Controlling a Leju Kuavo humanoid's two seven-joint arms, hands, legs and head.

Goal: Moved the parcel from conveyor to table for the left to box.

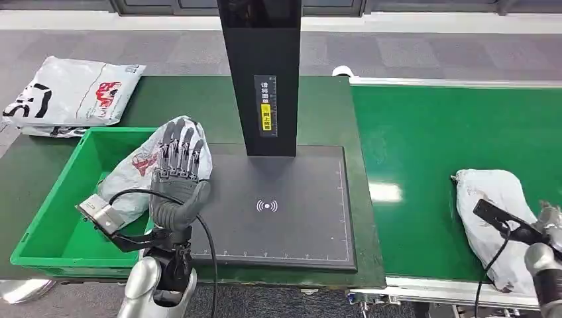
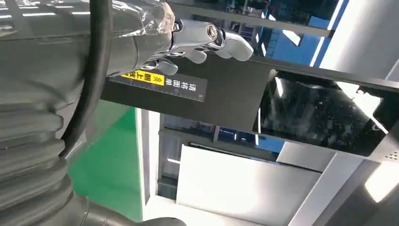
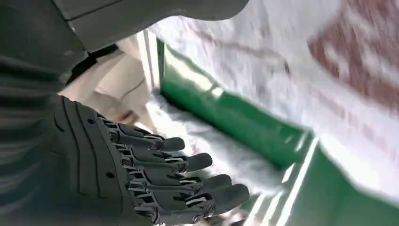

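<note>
The grey-white parcel on the conveyor shows a wavy, puckered edge (image 1: 458, 188), so the parcel will crumple around my right gripper as I lift it.
A grey-white poly parcel with red print (image 1: 130, 173) lies across the right rim of the green bin (image 1: 46, 225), partly inside it and partly over the black scanner pad (image 1: 278, 212). My left hand (image 1: 179, 165) stands over that parcel with its back to the camera and its fingers (image 2: 207, 37) straight and spread, gripping nothing. A second grey-white parcel (image 1: 494, 212) lies on the green conveyor belt (image 1: 437, 139) at the right. My right hand (image 1: 549, 218) sits at that parcel's near right side. Its fingers (image 3: 188, 181) are apart beside the blurred white parcel (image 3: 282, 56).
A black post (image 1: 262, 73) with a yellow label rises from the back of the scanner pad, right beside my left hand. Another printed white parcel (image 1: 66, 93) lies on the dark green table at the far left. The conveyor's metal edge (image 1: 437, 288) runs along the front right.
</note>
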